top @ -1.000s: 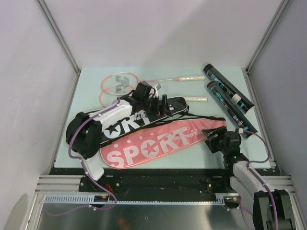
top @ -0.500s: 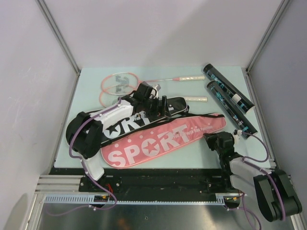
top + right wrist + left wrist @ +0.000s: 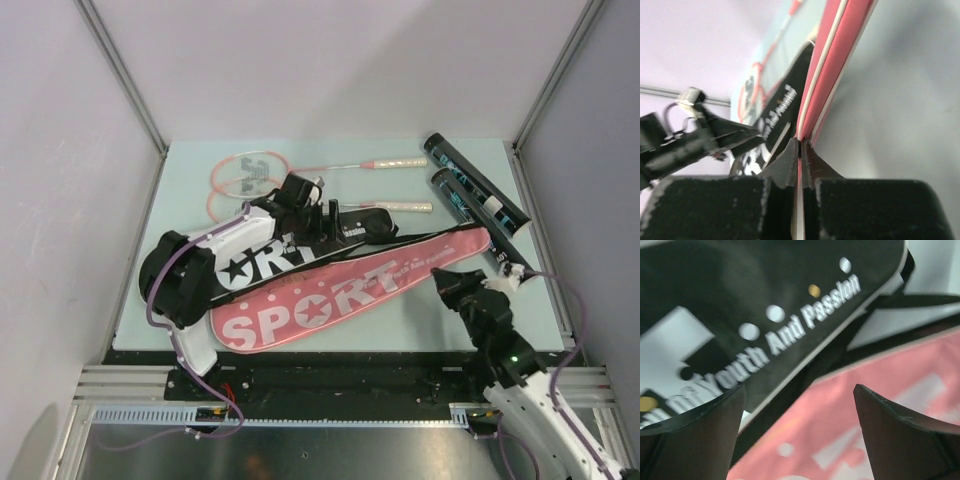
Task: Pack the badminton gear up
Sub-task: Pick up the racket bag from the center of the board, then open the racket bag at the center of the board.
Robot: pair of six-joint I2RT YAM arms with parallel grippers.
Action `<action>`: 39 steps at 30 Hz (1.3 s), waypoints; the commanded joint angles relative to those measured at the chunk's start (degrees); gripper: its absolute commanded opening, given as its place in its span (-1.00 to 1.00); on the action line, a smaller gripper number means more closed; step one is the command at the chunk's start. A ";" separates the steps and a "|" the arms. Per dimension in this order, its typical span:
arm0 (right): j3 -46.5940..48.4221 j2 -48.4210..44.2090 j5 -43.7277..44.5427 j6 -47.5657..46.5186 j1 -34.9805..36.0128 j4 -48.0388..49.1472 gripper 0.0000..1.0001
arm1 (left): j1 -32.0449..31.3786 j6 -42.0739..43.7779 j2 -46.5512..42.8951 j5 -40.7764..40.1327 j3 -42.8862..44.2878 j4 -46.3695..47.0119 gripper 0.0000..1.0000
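Note:
The robot's right gripper should lift the narrow end before the left gripper takes the pink cover's black strap, because that strap lies flat along the black cover.
Two pink-and-white rackets lie at the back left, handles pointing right. Two dark tubes with teal print lie at the back right. A black SPORT cover lies partly under a pink SPORT cover. My right gripper is shut on the pink cover's white-piped edge near its narrow end; the right wrist view shows the jaws clamped on it. My left gripper hangs open over the seam between black cover and pink cover, its jaws holding nothing.
The pale green mat ends at a metal rail along the near edge. Grey walls with metal posts close in the back and both sides. Black straps from the covers trail across the middle.
My right gripper has closed on the pink cover's edge, and the cover's narrow end has shifted right and back. The right arm rose. The left gripper barely moved.

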 commanded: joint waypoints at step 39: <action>66.39 38.83 -24.90 -44.03 -3.60 9.49 -1.00 | 3.66 -3.39 -15.81 -5.32 -20.41 8.46 0.78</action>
